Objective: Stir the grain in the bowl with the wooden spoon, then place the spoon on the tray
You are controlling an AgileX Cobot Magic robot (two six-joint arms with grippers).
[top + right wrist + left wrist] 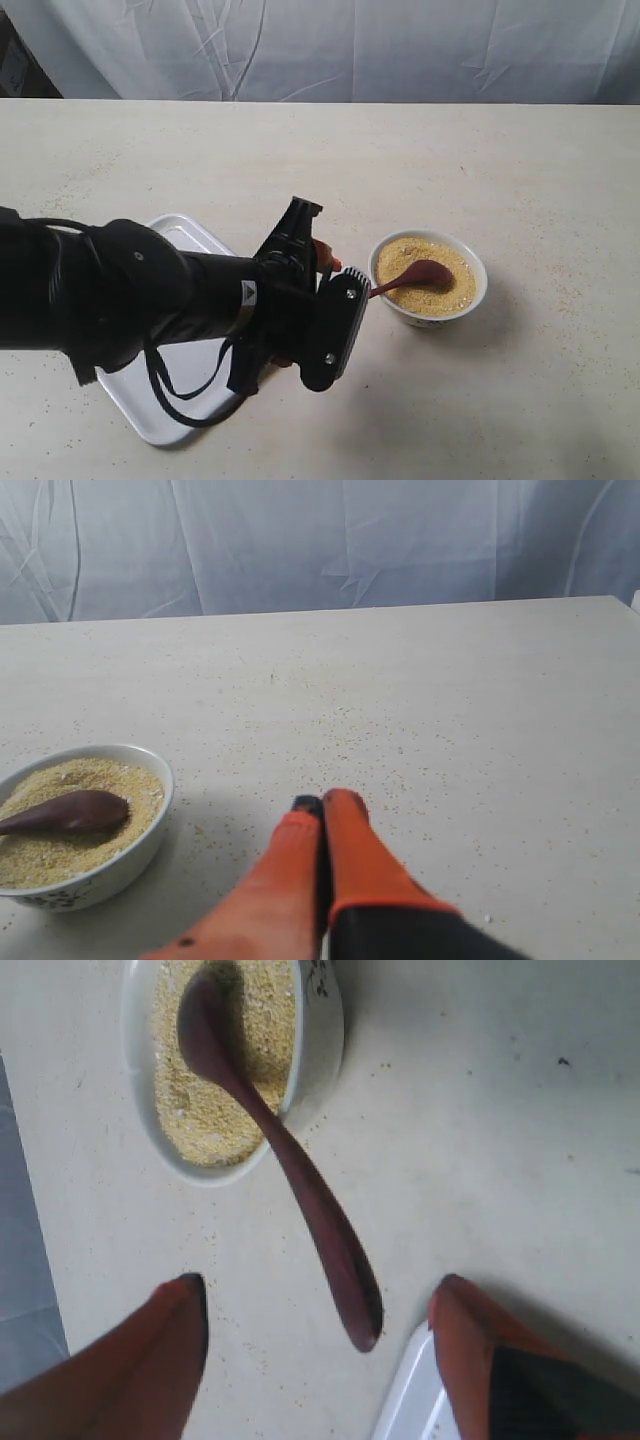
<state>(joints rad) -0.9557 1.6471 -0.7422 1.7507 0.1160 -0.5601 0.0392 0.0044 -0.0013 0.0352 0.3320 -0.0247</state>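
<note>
The wooden spoon (397,283) will come free with hardly any grain on it when I lift it, because the spoon's head (428,273) is lying on top of the grain with its rounded back up.
The white bowl (470,297) holds yellow grain (450,290). The dark wooden spoon (423,272) rests head-down in the grain, its handle sticking out over the rim toward my left gripper (330,262). In the left wrist view the spoon (300,1175) slopes out of the bowl (320,1050). Its handle end hangs between the fingers of the open left gripper (320,1295), touching neither. A corner of the white tray (415,1410) lies under one finger. My right gripper (325,802) is shut on nothing, held back from the bowl (150,830) and well above the table.
The tray (180,235) lies left of the bowl, mostly hidden by my black left arm (130,295). Loose grains are scattered on the beige table (520,180). A white cloth backdrop (400,50) hangs behind the table's far edge.
</note>
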